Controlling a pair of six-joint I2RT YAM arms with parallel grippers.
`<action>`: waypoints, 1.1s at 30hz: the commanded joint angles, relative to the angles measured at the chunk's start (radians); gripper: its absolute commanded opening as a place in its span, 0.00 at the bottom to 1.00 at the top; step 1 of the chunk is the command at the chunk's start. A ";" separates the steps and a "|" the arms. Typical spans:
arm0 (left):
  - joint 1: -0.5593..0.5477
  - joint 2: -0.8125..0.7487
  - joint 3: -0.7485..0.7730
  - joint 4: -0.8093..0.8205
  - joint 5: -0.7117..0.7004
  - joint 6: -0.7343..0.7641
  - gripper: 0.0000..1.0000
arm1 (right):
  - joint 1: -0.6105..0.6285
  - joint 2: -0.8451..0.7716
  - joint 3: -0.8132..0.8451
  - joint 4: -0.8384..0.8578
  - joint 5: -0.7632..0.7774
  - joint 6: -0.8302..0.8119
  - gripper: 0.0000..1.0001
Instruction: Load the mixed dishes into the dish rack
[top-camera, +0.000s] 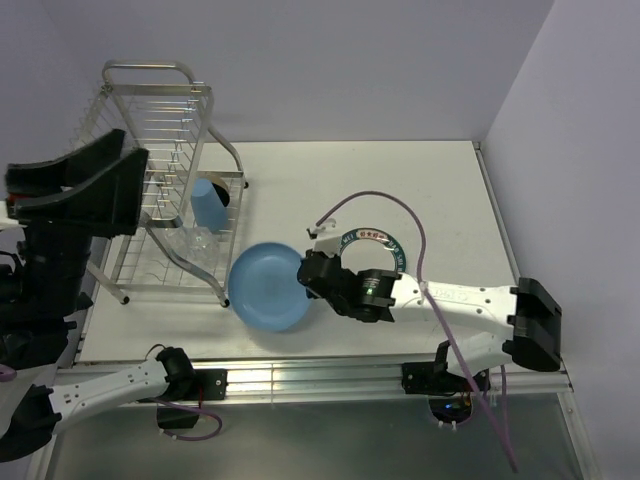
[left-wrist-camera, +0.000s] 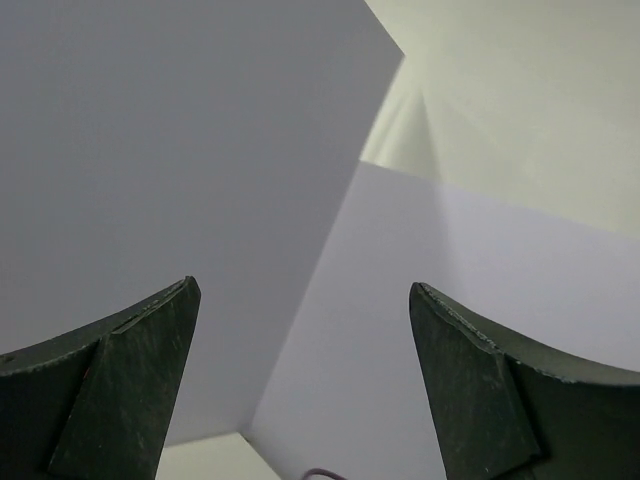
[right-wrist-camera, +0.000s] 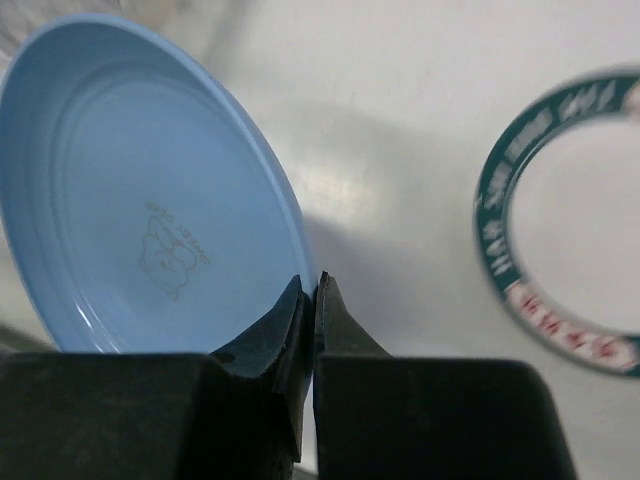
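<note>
The dish rack's top (top-camera: 158, 130) has my left gripper hanging over it, in the way of the light-blue plate (top-camera: 268, 287). Next, my left gripper backs out of the way before my right gripper lifts the plate there.
My right gripper (top-camera: 308, 272) (right-wrist-camera: 315, 285) is shut on the right rim of the light-blue plate (top-camera: 268, 286) (right-wrist-camera: 150, 200), which is tilted up off the table. The white plate with the lettered rim (top-camera: 372, 250) (right-wrist-camera: 570, 230) lies flat just right of it, partly under the right arm. The silver wire dish rack (top-camera: 160, 190) stands at the far left, with a light-blue cup (top-camera: 208, 204) and a clear glass (top-camera: 198, 240) inside. My left gripper (top-camera: 75, 182) (left-wrist-camera: 300, 300) hangs high over the rack's left side, open and holding nothing, pointing at bare walls.
The rack's foot (top-camera: 225, 297) sits close to the blue plate's left edge. A purple cable (top-camera: 420, 250) arcs over the lettered plate. The side wall (top-camera: 560, 150) bounds the table on the right.
</note>
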 joint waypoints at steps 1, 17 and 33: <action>-0.004 0.036 -0.004 0.181 -0.145 0.203 0.92 | -0.009 -0.086 0.149 0.038 0.243 -0.200 0.00; -0.004 0.047 0.010 0.377 -0.199 0.501 0.91 | -0.043 0.050 0.618 0.751 0.383 -1.233 0.00; -0.004 -0.012 0.005 0.415 -0.107 0.605 0.91 | -0.039 0.525 1.161 0.883 0.123 -1.529 0.00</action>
